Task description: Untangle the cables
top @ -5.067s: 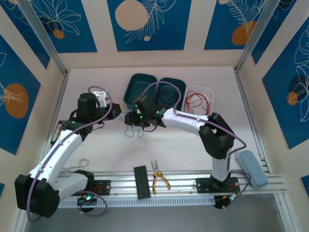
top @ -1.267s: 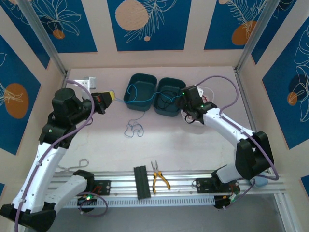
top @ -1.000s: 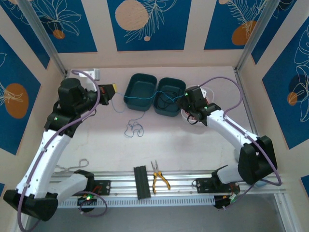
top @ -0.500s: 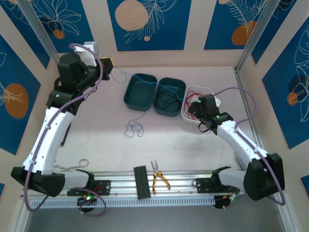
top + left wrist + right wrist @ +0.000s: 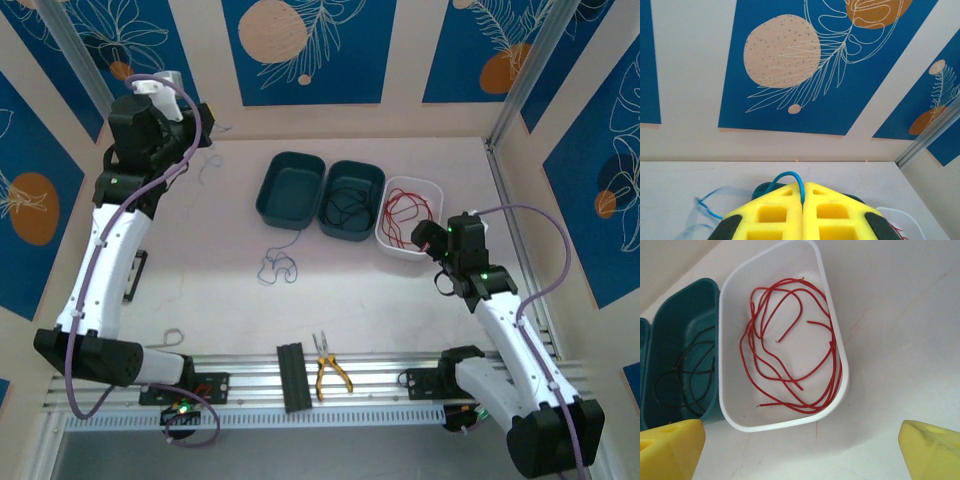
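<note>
The held blue cable hangs free of the blue heap, so my left gripper should keep on to the empty teal bin (image 5: 291,191) and let go inside it.
High in the far left corner, my left gripper (image 5: 207,122) is shut on a thin blue cable (image 5: 788,176); the strand arches out between the yellow fingers (image 5: 771,212) and hangs loose below (image 5: 205,165). Another blue cable (image 5: 278,266) lies in a loopy heap on the table in front of the teal bins. Black cables (image 5: 346,206) (image 5: 688,374) lie in the right teal bin (image 5: 366,176). Red cables (image 5: 790,357) (image 5: 410,214) lie in the white bin (image 5: 836,335). My right gripper (image 5: 424,238) (image 5: 802,455) stands open just in front of the white bin, nothing between its fingertips.
The left teal bin (image 5: 290,187) stands beside the other one. Yellow-handled pliers (image 5: 330,372) and a black block (image 5: 292,376) rest on the front rail. A looped grey cord (image 5: 172,337) lies near the left arm's base. Walls close in behind and beside.
The left gripper has risen toward the far left corner with the blue cable. The right gripper has let go of that cable, opened wide and drawn back toward the near right of the white bin.
</note>
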Robot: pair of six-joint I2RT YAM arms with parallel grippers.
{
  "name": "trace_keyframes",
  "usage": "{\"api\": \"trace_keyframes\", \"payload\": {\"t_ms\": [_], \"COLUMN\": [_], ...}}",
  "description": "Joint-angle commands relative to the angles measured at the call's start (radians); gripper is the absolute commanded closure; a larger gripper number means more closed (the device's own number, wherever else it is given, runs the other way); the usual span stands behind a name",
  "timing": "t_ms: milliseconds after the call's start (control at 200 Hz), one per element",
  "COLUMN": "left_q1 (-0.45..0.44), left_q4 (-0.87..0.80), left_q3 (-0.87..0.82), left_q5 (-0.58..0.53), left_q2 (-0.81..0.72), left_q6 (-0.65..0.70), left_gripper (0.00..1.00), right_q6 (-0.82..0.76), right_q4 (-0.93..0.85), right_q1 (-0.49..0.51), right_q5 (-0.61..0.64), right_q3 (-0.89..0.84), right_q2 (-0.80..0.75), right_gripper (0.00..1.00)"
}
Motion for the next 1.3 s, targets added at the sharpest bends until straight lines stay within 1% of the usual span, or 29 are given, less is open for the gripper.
{"api": "trace_keyframes", "payload": {"t_ms": [0,160,435,985,1296], "left_q1": [0.006,0.001,-0.032,-0.1,-0.145], "left_q4": [0.043,0.1,0.202,0.232,0.234], "left_q3": [0.023,0.002,-0.02,0.009,-0.05], "left_q5": [0.073,0.135,0.125,0.109,0.11], "left_q2": [0.029,0.076,0.157,0.27,0.345], "left_q6": [-0.022,-0.062,-0.068,-0.024,-0.014], "left_gripper": [1.0,1.0,1.0,1.0,1.0], "right_q6": [-0.038,-0.055,-0.055,-0.045,-0.04], "right_q4": [-0.05,-0.086,-0.099,-0.12,-0.126], "right_q1": [-0.005,-0.005,0.005,0.033,0.039], "right_q5": [-0.065,-0.126,-0.186,-0.168,-0.162], "right_q3": [0.024,0.086,0.137,0.139,0.137], "right_q2": [-0.032,-0.032,-0.036,-0.045,-0.051], "right_gripper": [0.01,0.01,0.01,0.01,0.01]}}
